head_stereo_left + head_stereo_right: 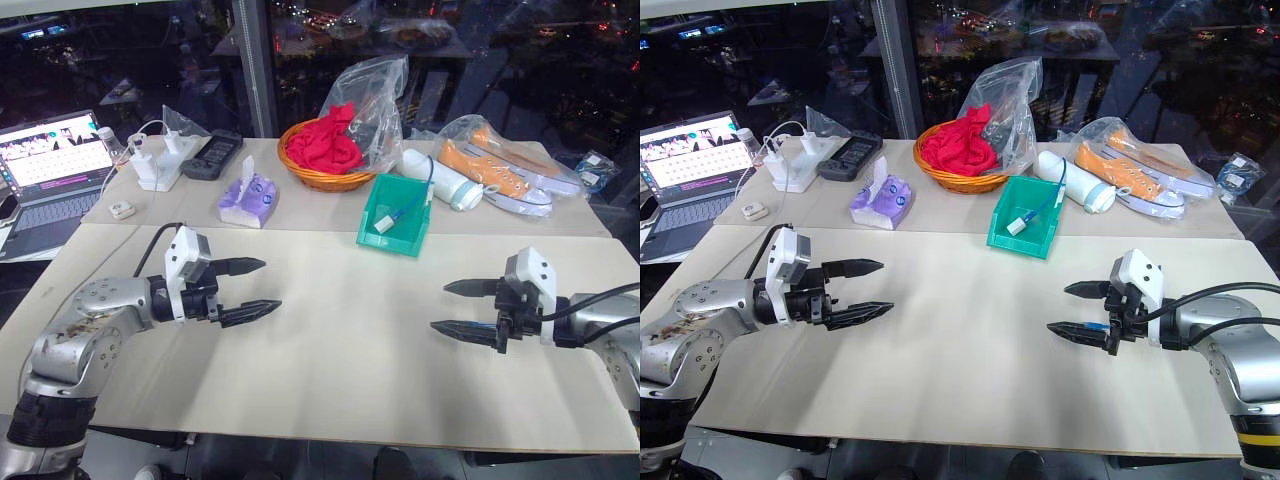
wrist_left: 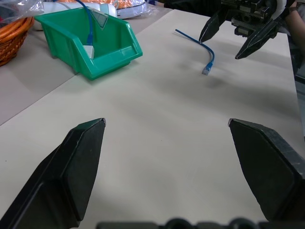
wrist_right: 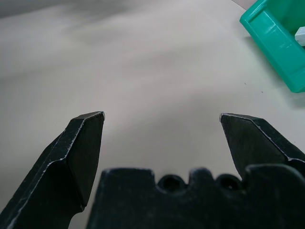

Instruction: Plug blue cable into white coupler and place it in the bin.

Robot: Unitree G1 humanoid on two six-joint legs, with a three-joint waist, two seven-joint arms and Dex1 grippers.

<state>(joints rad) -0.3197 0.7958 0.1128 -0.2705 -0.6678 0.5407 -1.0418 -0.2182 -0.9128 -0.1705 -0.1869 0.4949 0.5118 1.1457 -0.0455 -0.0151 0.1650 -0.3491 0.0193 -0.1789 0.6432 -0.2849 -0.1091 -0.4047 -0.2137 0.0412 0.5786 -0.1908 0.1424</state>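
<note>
The loose blue cable's plug (image 2: 206, 70) points at my left gripper, so I should keep bringing my right gripper down until its fingers can close on the cable (image 2: 212, 57) behind the plug.
The teal-green bin (image 1: 391, 241) stands at the table's middle back. Inside it lies the white coupler (image 1: 384, 226), and a blue cable (image 2: 90, 24) runs from it up over the bin's back wall. In the left wrist view another stretch of blue cable (image 2: 209, 53) with a pale plug end lies on the table just beneath my right gripper (image 1: 438, 306); I cannot tell whether it is the same cord. That gripper hovers open and empty at the right. My left gripper (image 1: 272, 285) hovers open and empty at the left, pointing towards the right one.
Along the back stand an orange wicker basket (image 1: 325, 178) with red cloth, a purple tissue pack (image 1: 248, 201), white charger blocks (image 1: 158, 166), a black device (image 1: 212, 155), a white bottle (image 1: 440, 178) and orange shoes (image 1: 500, 165). A laptop (image 1: 55, 170) sits far left.
</note>
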